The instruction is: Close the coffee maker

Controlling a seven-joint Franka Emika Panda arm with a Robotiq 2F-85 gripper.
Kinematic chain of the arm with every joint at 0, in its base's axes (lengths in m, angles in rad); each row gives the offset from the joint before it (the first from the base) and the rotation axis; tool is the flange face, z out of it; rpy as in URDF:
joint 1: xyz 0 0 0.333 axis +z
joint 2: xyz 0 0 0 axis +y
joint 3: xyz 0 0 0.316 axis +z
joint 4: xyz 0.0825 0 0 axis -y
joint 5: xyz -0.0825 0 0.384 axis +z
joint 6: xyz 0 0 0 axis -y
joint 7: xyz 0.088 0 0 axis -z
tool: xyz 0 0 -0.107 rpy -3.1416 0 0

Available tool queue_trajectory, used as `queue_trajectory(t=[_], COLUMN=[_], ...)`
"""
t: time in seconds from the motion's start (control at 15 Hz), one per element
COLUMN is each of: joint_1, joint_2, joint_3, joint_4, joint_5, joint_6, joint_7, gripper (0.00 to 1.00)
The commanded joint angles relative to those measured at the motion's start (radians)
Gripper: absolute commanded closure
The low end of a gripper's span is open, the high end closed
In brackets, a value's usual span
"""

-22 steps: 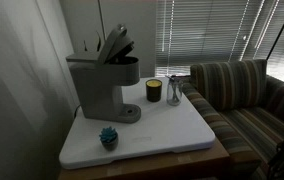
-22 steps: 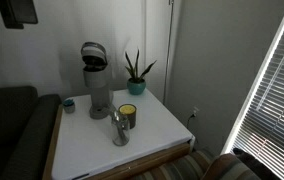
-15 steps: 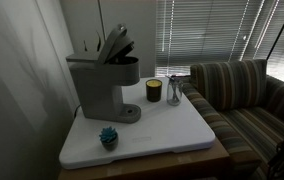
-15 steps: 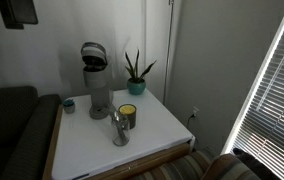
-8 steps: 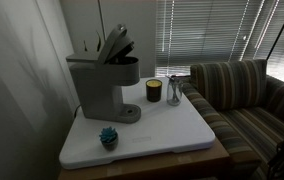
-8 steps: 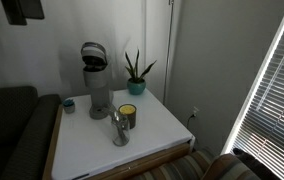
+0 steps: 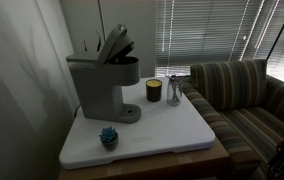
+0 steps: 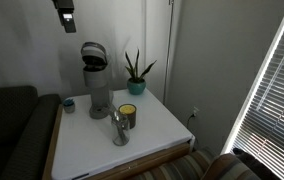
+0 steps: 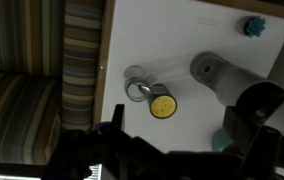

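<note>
My gripper is hanging higher than the coffee maker's raised lid (image 8: 95, 54), and the way across is clear. I should keep going until my fingers close above the lid.
The coffee maker (image 7: 100, 85) is a grey boxy machine at the back of the white table, with its hinged lid (image 7: 117, 43) tilted up and open. It also shows in an exterior view (image 8: 96, 85) with the lid (image 8: 93, 53) raised. My gripper (image 8: 65, 12) hangs high in the air, up and to the side of the lid, not touching it. In the wrist view the gripper (image 9: 174, 113) is open and empty, looking down on the table, with the machine's round drip base (image 9: 210, 68) below.
A dark jar with a yellowish top (image 7: 153, 90) and a clear glass jar holding metal utensils (image 7: 174, 90) stand beside the machine on the white table (image 7: 172, 125). A small teal succulent (image 7: 108, 136) sits in front. A potted plant (image 8: 135, 75) is near the wall. A striped couch (image 7: 247, 95) adjoins.
In an exterior view my gripper has moved sideways along the top of the frame toward the space above the coffee maker. The lid and table items have not moved.
</note>
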Motion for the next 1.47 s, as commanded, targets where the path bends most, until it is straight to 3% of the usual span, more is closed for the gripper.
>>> queue_trajectory(t=[0.0, 0.87, 1.4], joint_1=[0.012, 0.053, 0.106], joint_2=[0.042, 0.314, 0.533], joint_3=[0.009, 0.017, 0.029], joint_4=[0.03, 0.314, 0.603], joint_5=[0.019, 0.021, 0.063], joint_6=[0.045, 0.19, 0.237], joint_7=[0.048, 0.28, 0.253], gripper=[0.0, 0.0, 0.0])
